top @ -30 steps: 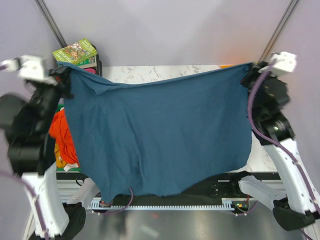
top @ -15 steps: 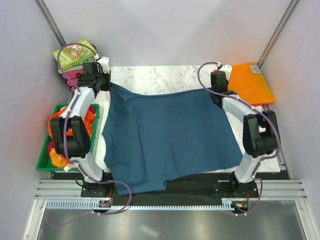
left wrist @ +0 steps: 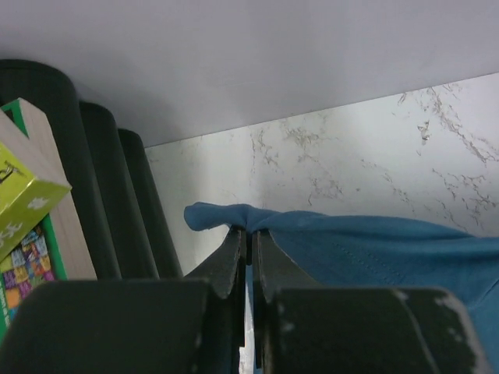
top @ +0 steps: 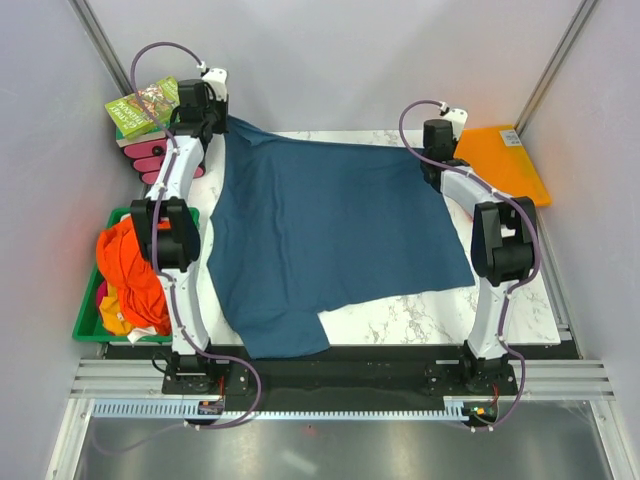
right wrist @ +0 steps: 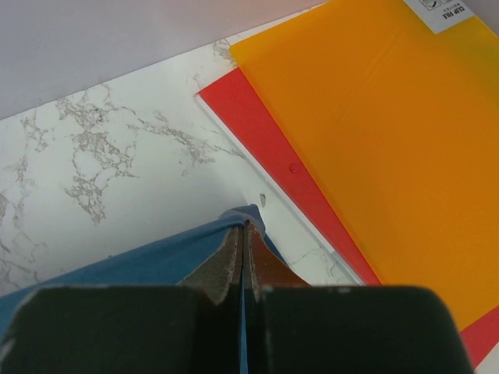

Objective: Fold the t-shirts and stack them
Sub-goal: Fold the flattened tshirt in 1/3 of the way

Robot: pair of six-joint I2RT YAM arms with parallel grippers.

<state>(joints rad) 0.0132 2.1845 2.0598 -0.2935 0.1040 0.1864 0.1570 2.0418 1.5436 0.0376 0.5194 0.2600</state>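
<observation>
The t-shirt's far corner (top: 232, 120) is in my left gripper near the back wall, so I should bring the t-shirt's far edge toward the front and lay it over the t-shirt (top: 315, 220).
A dark teal-blue t-shirt (top: 330, 235) lies spread over the marble table (top: 450, 310), its near part reaching the table's front left. My left gripper (top: 222, 122) is shut on the shirt's far left corner (left wrist: 234, 218) at the table's back left. My right gripper (top: 437, 160) is shut on the far right corner (right wrist: 245, 218), close to the folders. Between the two grippers the shirt's far edge runs fairly straight. Orange t-shirts (top: 128, 270) lie heaped in the green bin (top: 88, 310) at the left.
Orange and red plastic folders (top: 500, 165), also in the right wrist view (right wrist: 374, 132), lie at the back right. A green box (top: 148, 105) on pink items (top: 150, 160) stands at the back left, beside my left arm. Grey walls close in behind.
Both arms have stretched toward the back of the table, drawing the teal shirt from hanging high in front of the camera down flat onto the marble. Both grips have held.
</observation>
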